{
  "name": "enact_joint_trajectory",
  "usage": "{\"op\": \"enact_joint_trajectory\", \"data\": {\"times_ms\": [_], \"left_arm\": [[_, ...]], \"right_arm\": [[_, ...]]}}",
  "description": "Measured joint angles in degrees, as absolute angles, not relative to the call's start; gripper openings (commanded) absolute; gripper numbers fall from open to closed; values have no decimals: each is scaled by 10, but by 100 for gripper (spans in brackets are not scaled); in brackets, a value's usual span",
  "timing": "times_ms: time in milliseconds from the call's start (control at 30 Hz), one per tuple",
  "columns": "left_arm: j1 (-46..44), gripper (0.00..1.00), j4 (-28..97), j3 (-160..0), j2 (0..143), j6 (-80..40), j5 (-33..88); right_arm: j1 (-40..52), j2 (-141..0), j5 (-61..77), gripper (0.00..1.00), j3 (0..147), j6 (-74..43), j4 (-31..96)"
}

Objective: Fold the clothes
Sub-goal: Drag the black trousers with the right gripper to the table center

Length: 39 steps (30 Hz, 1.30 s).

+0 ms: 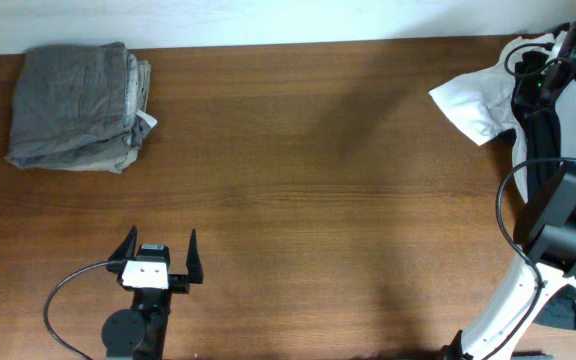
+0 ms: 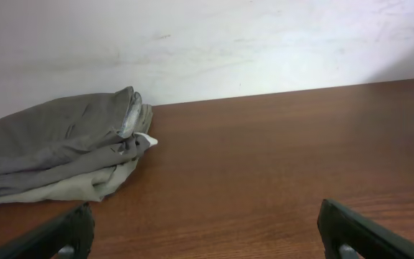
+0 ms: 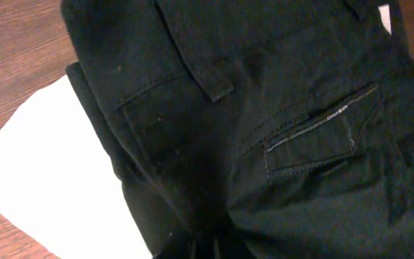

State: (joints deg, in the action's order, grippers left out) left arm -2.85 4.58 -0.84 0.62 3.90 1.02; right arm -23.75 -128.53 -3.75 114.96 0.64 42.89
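My right gripper has the black trousers (image 3: 264,108) hanging from it and the brown table's middle (image 1: 273,170) is clear, so I should go on pulling the trousers across until they are stretched out there.
A folded grey garment pile (image 1: 76,107) lies at the table's far left; it also shows in the left wrist view (image 2: 63,151). My left gripper (image 1: 158,252) is open and empty near the front edge, well short of the pile. My right gripper (image 3: 221,248) is shut on black trousers (image 3: 264,108), whose back pocket and belt loop face the camera. In the overhead view the right gripper (image 1: 548,75) is at the far right with the dark trousers (image 1: 540,150) hanging beneath it. A white garment (image 1: 473,100) lies crumpled under them, also seen in the right wrist view (image 3: 56,173).
The brown wooden table (image 1: 318,180) spans the view, with a white wall behind its far edge (image 2: 264,43). The right arm's base and cables (image 1: 558,230) stand at the right edge.
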Motion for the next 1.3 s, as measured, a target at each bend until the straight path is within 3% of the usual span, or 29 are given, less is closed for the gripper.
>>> {"op": "enact_joint_trajectory", "data": {"times_ms": [400,667,1300], "left_arm": [[-29,99,46,-8,6,39,10],[-29,99,46,-8,6,39,10],[-29,99,46,-8,6,39,10]], "right_arm": [[-225,-1183,1,4,1150,-18,463],[-137,-1139,14,4,1150,-39,498],[362,-1209,81,4,1142,-171,505]]}}
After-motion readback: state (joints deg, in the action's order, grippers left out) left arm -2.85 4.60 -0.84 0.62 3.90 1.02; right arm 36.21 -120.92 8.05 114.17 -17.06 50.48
